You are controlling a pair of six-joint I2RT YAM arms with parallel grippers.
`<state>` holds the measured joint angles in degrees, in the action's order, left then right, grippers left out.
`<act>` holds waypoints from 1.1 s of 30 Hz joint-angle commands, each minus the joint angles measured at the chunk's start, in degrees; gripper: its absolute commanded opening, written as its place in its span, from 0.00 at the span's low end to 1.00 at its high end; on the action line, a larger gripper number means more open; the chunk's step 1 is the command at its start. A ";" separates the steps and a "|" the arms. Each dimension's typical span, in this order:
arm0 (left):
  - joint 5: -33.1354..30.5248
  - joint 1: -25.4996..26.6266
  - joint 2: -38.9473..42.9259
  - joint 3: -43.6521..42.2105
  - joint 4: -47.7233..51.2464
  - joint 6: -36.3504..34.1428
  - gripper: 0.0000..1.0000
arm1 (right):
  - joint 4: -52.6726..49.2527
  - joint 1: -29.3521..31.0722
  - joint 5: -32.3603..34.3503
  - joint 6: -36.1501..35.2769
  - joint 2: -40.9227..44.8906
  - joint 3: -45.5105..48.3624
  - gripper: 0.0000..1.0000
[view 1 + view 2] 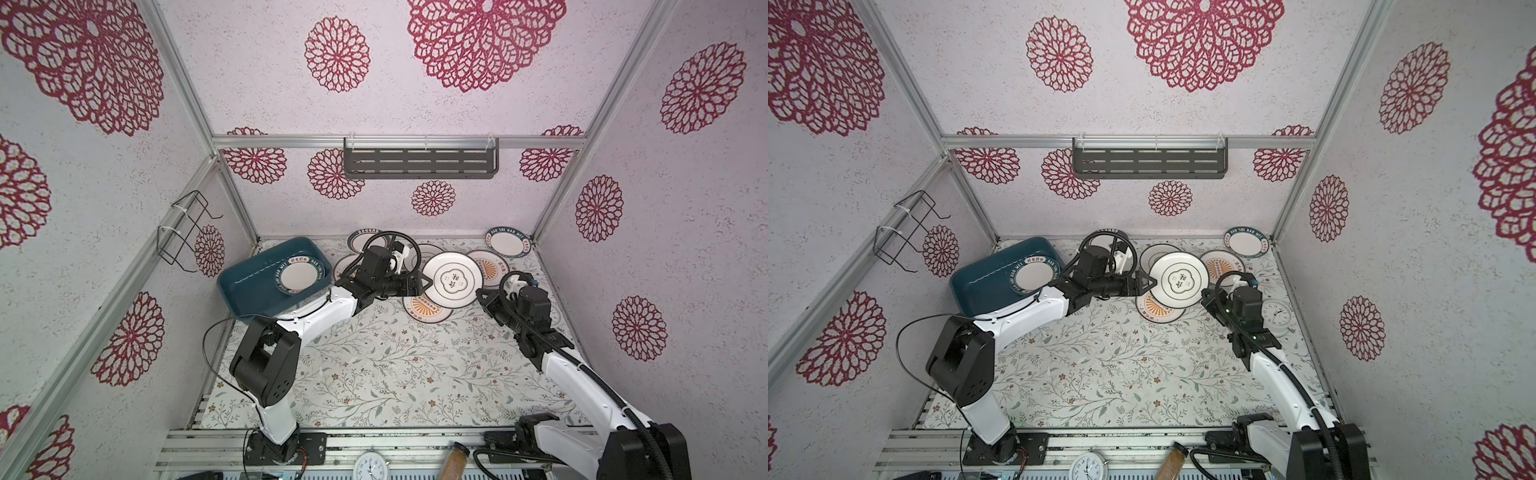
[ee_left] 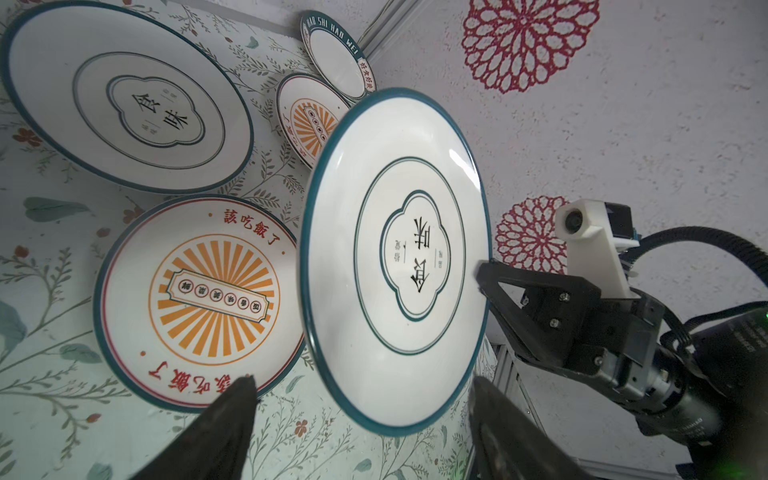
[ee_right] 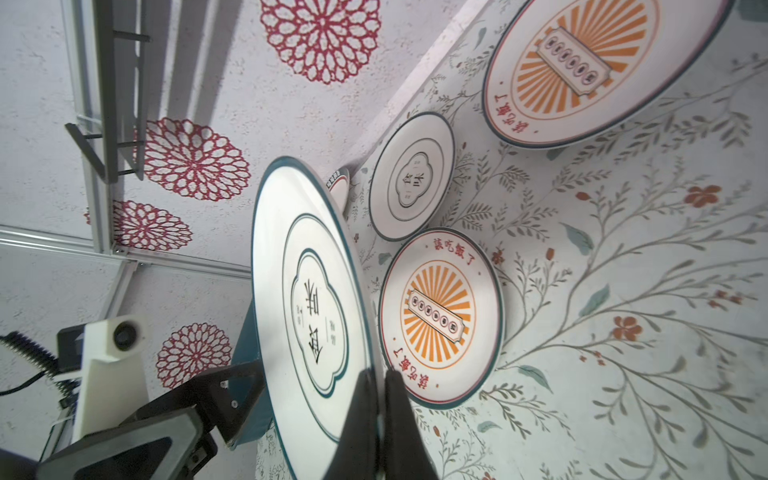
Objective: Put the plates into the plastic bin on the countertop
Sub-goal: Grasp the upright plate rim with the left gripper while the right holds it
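Observation:
My right gripper is too far from the plastic bin to reach it, so my left gripper should close on the white plate's free rim before my right gripper opens.
My right gripper is shut on the rim of a white plate with thin teal rings, holding it tilted above the countertop. My left gripper is open, its fingers standing either side of that plate's opposite rim without touching it. The dark teal plastic bin sits at the back left with one lettered-rim plate inside. Under the held plate lies an orange sunburst plate. More plates lie along the back, among them a second sunburst plate and a lettered-rim plate.
A small white clock lies on the countertop behind my right arm. A grey slotted shelf hangs on the back wall and a wire rack on the left wall. Another clock and a bottle lie at the front rail.

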<state>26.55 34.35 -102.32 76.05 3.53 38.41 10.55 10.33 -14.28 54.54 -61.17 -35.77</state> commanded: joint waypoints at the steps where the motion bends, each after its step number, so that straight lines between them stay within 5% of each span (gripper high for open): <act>1: 1.00 0.01 -1.37 1.51 2.06 -0.19 0.71 | 6.66 1.00 -2.16 -0.23 0.26 -2.20 0.00; 6: 0.75 -0.05 -1.35 1.30 1.60 0.26 0.61 | 6.41 1.25 -1.89 -0.18 0.94 -1.80 0.00; 12: 2.00 -0.33 -1.45 0.10 -1.96 2.73 0.21 | 7.19 1.26 -2.18 0.32 0.62 -1.58 0.00; 18: 1.73 -0.86 -0.62 -2.83 -5.91 6.43 0.01 | 9.46 1.28 -3.37 1.44 -0.50 -1.05 0.02; 24: 2.91 -3.59 0.78 -7.76 -15.90 14.48 0.00 | 7.58 1.36 -1.23 0.66 -0.36 -1.05 0.62; 33: 0.01 -7.12 3.95 -10.72 -14.52 15.68 0.00 | 4.46 1.44 0.01 -2.29 0.95 -1.54 0.81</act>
<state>27.22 28.14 -102.37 65.25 -7.33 53.58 15.05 11.66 -15.84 54.33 -62.02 -35.42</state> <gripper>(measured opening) 0.077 0.808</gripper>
